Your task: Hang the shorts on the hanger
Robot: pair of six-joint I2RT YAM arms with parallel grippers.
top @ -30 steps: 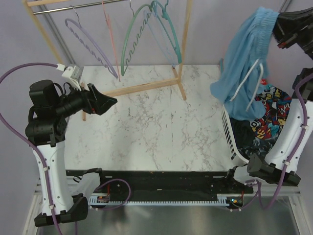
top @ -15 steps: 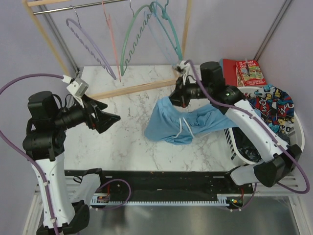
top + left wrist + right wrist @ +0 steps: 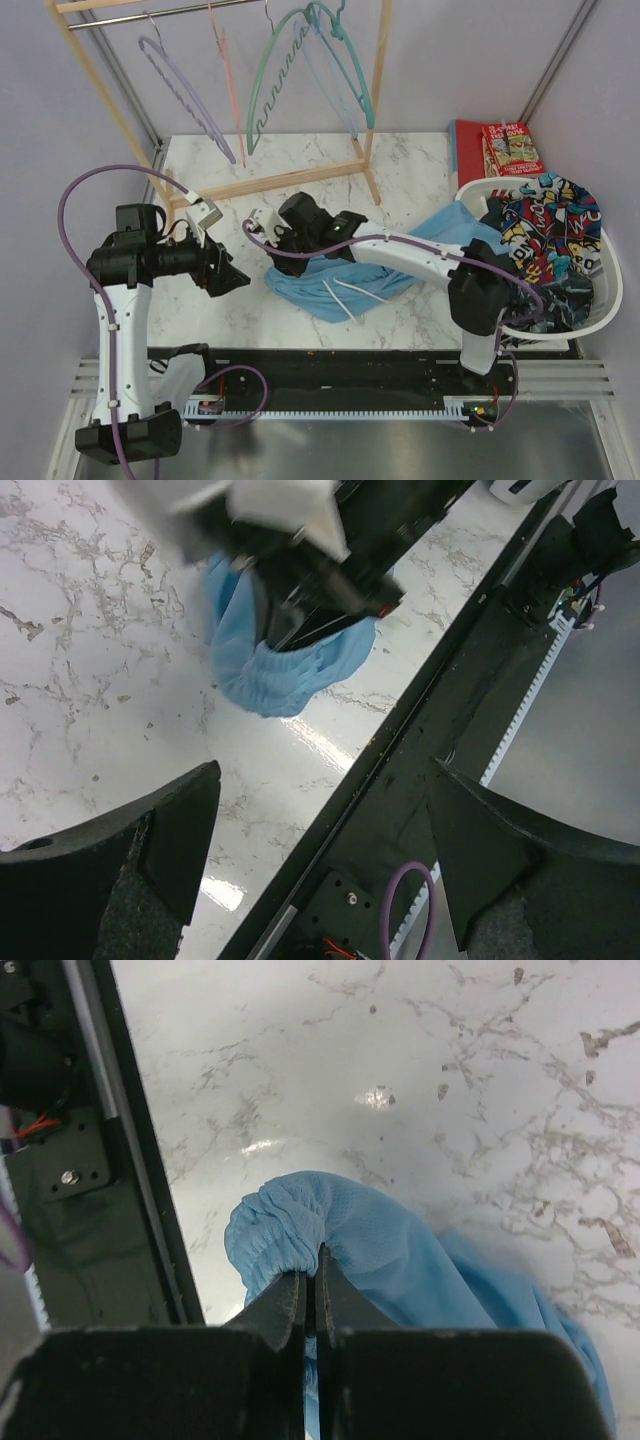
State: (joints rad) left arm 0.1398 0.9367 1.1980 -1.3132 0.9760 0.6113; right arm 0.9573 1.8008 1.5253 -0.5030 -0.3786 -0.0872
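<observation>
The waistband's end faces the left gripper's open fingers across clear marble, so the robot's left gripper keeps moving toward the shorts until it closes on that end.
The sky-blue shorts lie stretched across the marble table from the middle towards the basket, with their white drawstring on top. My right gripper reaches far left and is shut on the gathered elastic waistband, just above the table near its front edge. My left gripper is open and empty, a short way left of the shorts, which show in its wrist view. The teal hanger hangs on the rack at the back, apart from both grippers.
A wooden rack stands at the back with a green wavy hanger, a lavender hanger and a pink one. A white basket of cartoon-print clothes sits at the right. Red books lie behind it.
My right gripper has carried the shorts from above the basket leftwards and down across the table. My left arm has lowered and swung towards the front.
</observation>
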